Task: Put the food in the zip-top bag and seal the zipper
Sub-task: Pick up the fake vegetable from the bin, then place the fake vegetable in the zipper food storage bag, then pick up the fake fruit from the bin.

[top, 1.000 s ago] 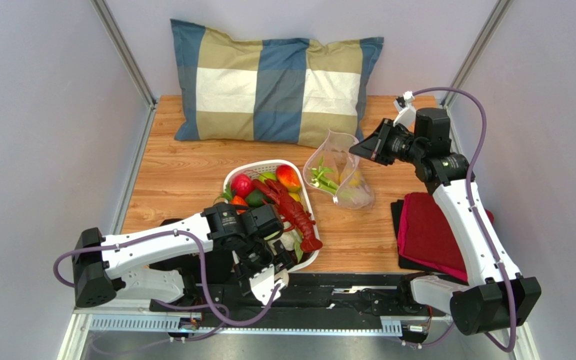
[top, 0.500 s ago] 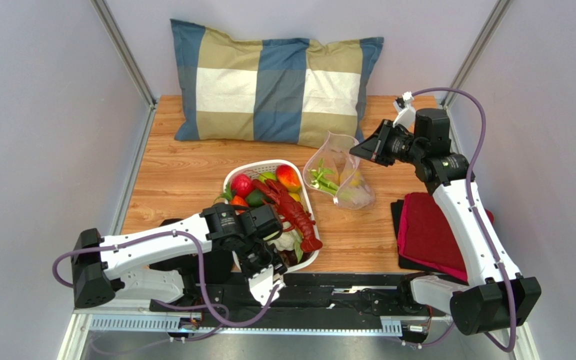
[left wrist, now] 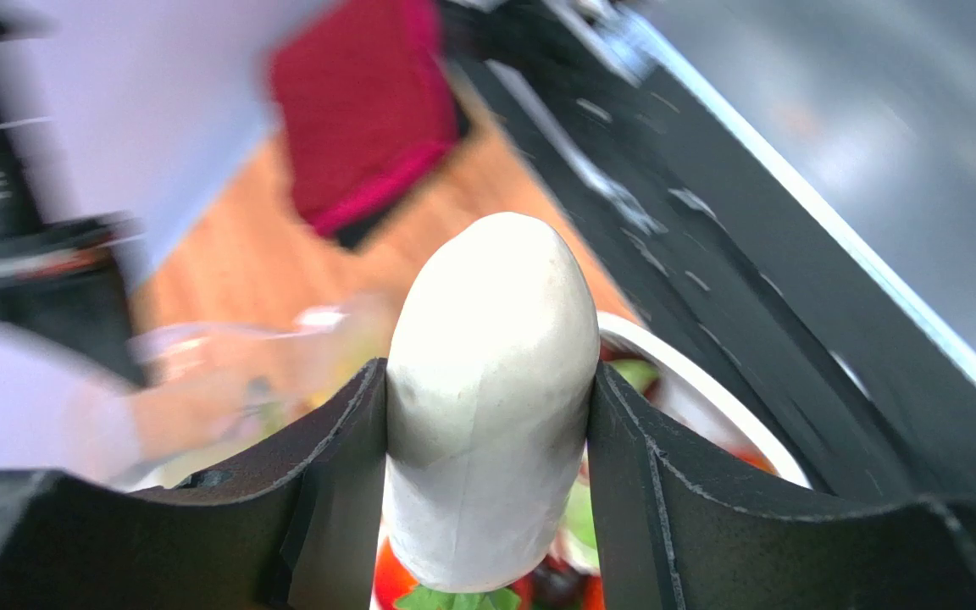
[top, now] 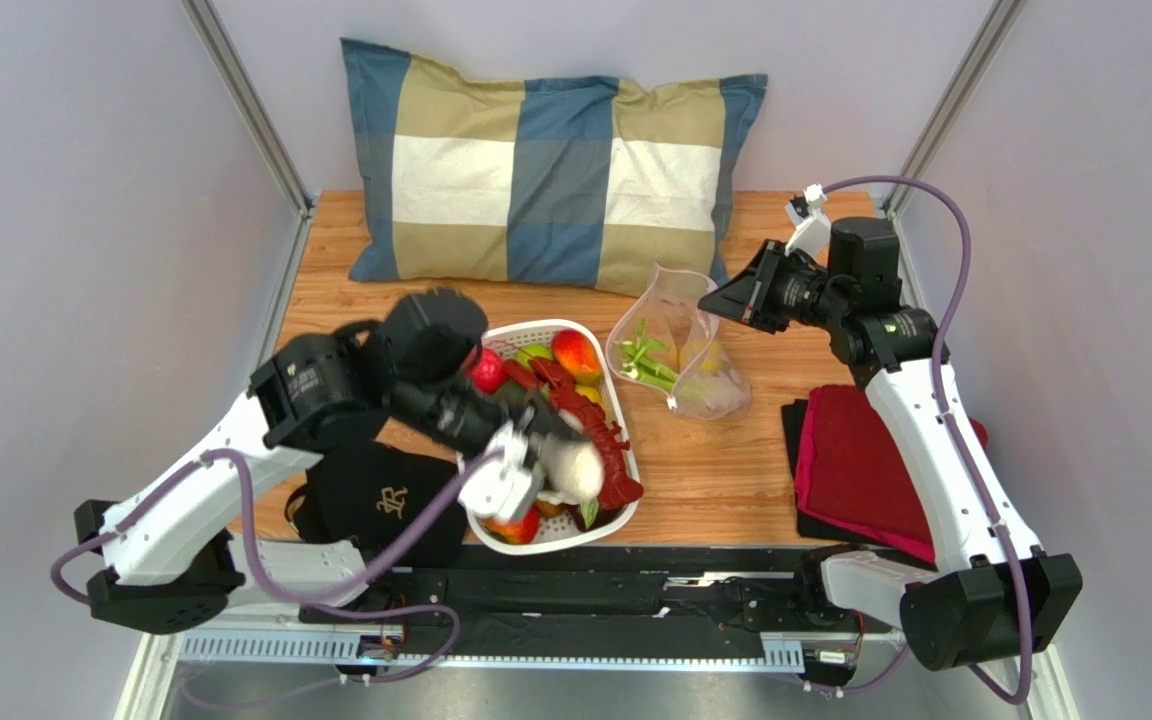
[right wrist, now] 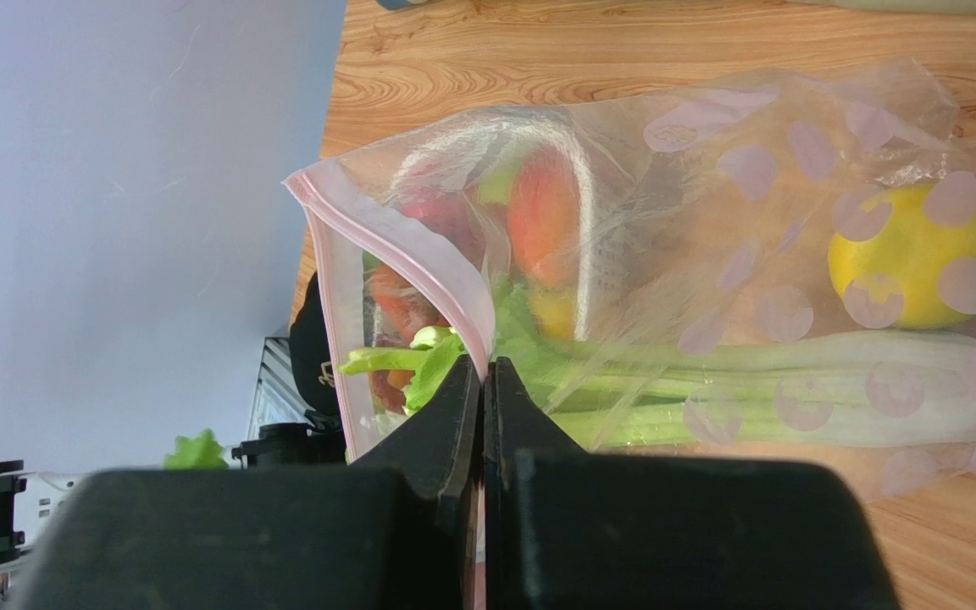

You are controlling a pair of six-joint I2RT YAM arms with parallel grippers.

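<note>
I should keep moving the white vegetable with my left gripper to the bag's opening (top: pixel 648 345), which is open toward the basket, and let it go inside the bag (top: pixel 687 360).
My left gripper (top: pixel 534 465) (left wrist: pixel 487 375) is shut on a white, rounded toy vegetable (top: pixel 573 471) (left wrist: pixel 491 381) with green leaves at its lower end, held just above the white slotted basket (top: pixel 515 332). More food lies in the basket: a red lobster-like toy (top: pixel 597 428), a red fruit (top: pixel 483 371) and a peach-coloured one (top: pixel 576 354). The zip-top bag (top: pixel 680 360) (right wrist: pixel 735 229) stands open on the table. A green stalk (right wrist: pixel 786 388) and a yellow fruit (right wrist: pixel 920 254) are inside it. My right gripper (top: pixel 720 303) (right wrist: pixel 483 371) is shut on the pink zipper (right wrist: pixel 391 235) strip at the mouth.
A checked pillow (top: pixel 552 158) lies across the back of the table. A folded red cloth (top: pixel 860 458) (left wrist: pixel 360 102) sits at the right under my right arm. A black cloth item (top: pixel 372 503) lies left of the basket. Walls close in both sides.
My left gripper has closed on the white vegetable and lifted it from the basket's near end, the arm rising and swinging back. My right arm and the bag have not moved.
</note>
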